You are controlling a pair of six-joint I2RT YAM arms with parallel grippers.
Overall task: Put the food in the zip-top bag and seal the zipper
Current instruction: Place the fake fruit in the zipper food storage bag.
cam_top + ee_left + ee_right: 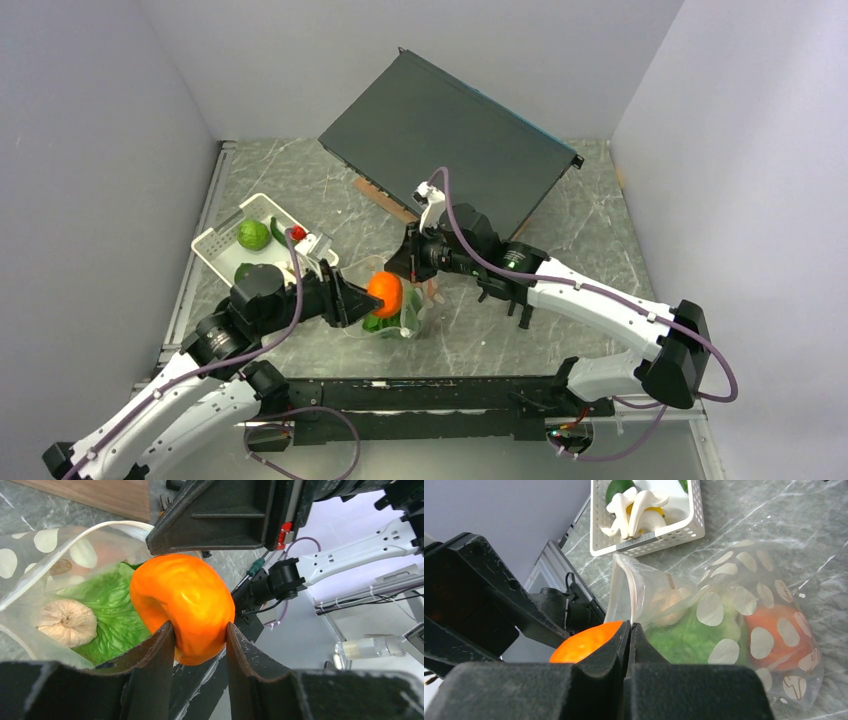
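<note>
I keep moving my left gripper into the bag, as the bag's opening (pixel 95 587) is wide open below the orange bell pepper, and let go of the orange bell pepper above the green lettuce (pixel 377 323).
My left gripper (pixel 199 630) is shut on an orange (pixel 182 607) bell pepper and holds it in the air right at the mouth of the zip-top bag (pixel 30 555). The clear dotted bag (pixel 734 610) lies on the table with green lettuce (pixel 112 605), a garlic bulb (pixel 67 622) and an orange-red piece (pixel 784 630) inside. Its mouth is lifted by my right gripper (pixel 630 626), which is shut on the whitish zipper (pixel 624 580) edge. In the top view the bell pepper (pixel 385 292) hangs between the two grippers, above the bag (pixel 405 320).
A white perforated basket (pixel 215 240) sits at the back left with a round green fruit (pixel 253 234), white mushrooms (pixel 636 507) and other green pieces. A large black box (pixel 450 140) leans at the back on a wooden board (pixel 385 200). Grey walls close in on both sides.
</note>
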